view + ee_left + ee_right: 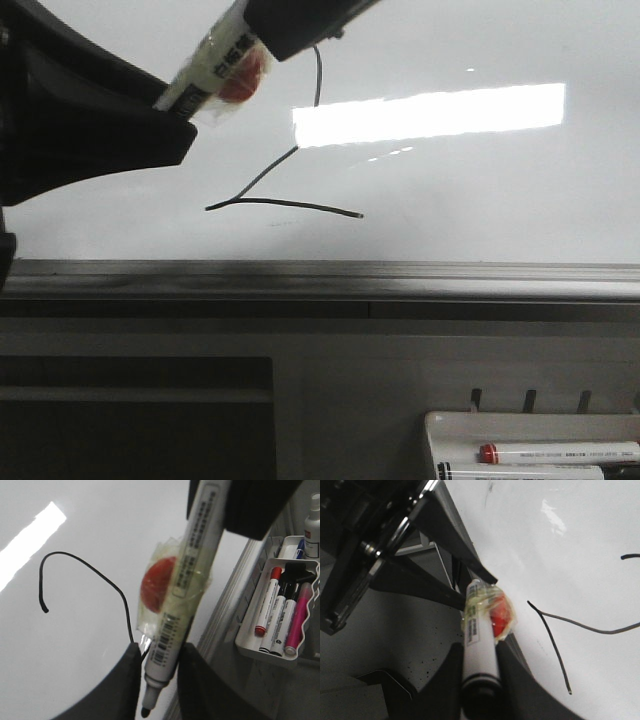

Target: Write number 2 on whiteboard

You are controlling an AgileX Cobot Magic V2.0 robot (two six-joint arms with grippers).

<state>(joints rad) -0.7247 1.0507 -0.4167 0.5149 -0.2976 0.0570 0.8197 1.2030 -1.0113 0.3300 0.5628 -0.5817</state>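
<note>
Next, my right gripper opens and moves away, leaving the marker there, because it is gripping the marker's rear end (481, 682) while my left gripper holds its tip end (156, 675).
A thin black number 2 (300, 205) is drawn on the glossy whiteboard (480, 190); its top is hidden behind my right arm. A white marker (215, 65) with a red patch taped to it is held off the board at the upper left. My left gripper (170, 105) is shut on its tip end. My right gripper (270, 30) is shut on its rear end. In the left wrist view the marker (175, 630) sits between the jaws of the left gripper (160, 647), its black tip bare, beside the 2's hook (80, 558). In the right wrist view the right gripper (479, 650) clamps the marker barrel (480, 655).
A grey metal ledge (320, 280) runs under the board. A small white marker tray (440, 425) hangs below at the right with markers in it; in the left wrist view (250, 645) it holds red, black and pink ones. A white bottle (312, 520) stands behind it.
</note>
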